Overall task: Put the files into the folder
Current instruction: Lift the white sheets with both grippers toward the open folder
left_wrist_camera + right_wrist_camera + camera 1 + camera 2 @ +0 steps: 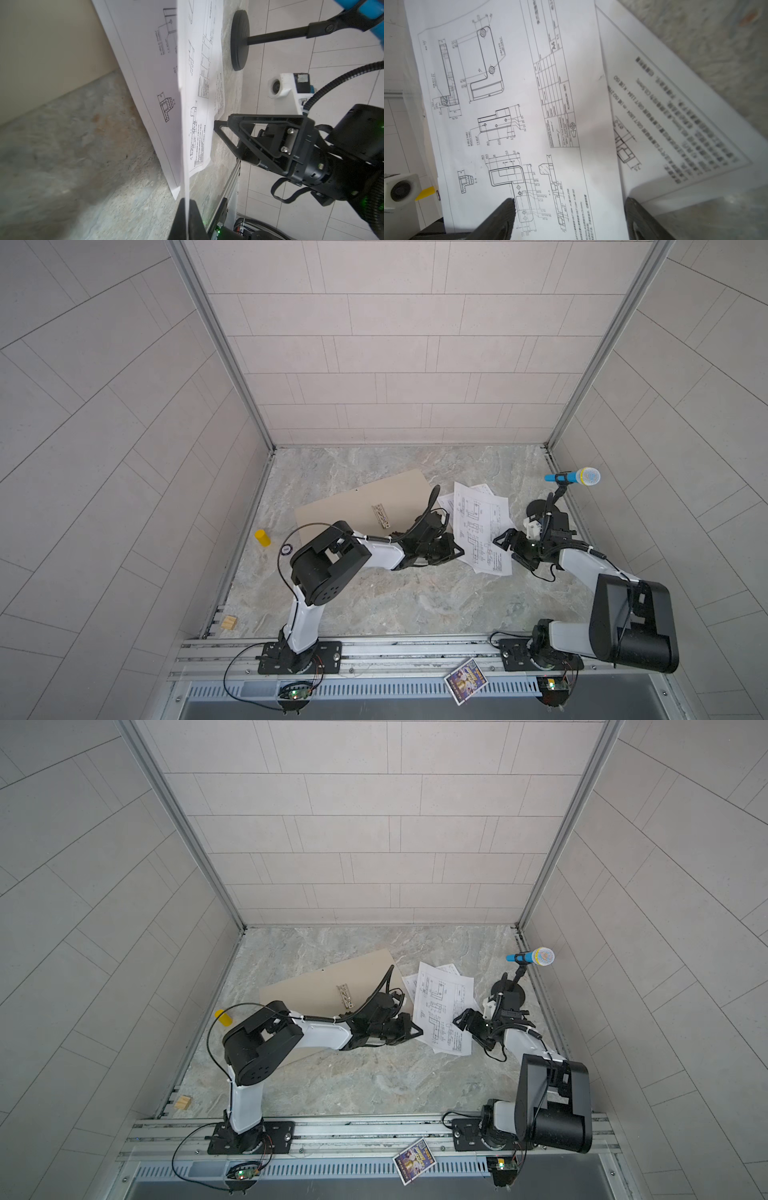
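Observation:
The files (pixel 481 532) are lying on the marble short of the folder (pixel 406 489), so the robot's left gripper should pull them toward the folder before the right gripper takes the top sheet.
The files (pixel 478 526) (pixel 444 1006), white sheets with black line drawings, lie fanned on the marble right of centre. The top sheet is raised at its left edge. My left gripper (pixel 457 551) (pixel 417 1031) is shut on that edge, and in the left wrist view the paper (pixel 197 83) runs edge-on between the closed jaws (pixel 188 207). My right gripper (pixel 505 549) (pixel 467 1029) stands open at the sheets' right edge. In the right wrist view its jaws (pixel 571 209) straddle the top sheet (pixel 529 83) without closing. The tan folder (pixel 357 506) (pixel 316 990) (pixel 52 41) lies open to the left, partly under my left arm.
A blue toy microphone (pixel 573 477) on a black stand is at the back right, close to my right arm. A yellow cylinder (pixel 262 538) and a wooden block (pixel 228 622) sit by the left wall. A colourful picture card (pixel 465 681) lies on the front rail.

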Motion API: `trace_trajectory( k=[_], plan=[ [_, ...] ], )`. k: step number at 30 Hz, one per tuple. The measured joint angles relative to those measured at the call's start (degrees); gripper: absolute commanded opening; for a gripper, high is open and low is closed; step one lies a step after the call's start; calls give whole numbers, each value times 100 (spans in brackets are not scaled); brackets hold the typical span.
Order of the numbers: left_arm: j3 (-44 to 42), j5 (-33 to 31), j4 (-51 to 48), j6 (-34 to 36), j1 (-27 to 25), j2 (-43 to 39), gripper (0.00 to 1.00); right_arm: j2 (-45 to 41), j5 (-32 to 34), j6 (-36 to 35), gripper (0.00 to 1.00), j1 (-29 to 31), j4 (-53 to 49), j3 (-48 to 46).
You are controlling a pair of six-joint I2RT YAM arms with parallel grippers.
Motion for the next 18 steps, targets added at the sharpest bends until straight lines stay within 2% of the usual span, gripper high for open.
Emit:
trace_trajectory(
  k=[10, 18],
  plan=[
    [-52, 81, -55, 2, 514, -1152, 0, -232, -450, 442, 87, 350, 284, 2],
    [-103, 116, -98, 37, 734, -1668, 0, -293, -815, 1445, 88, 678, 957, 0]
  ],
)
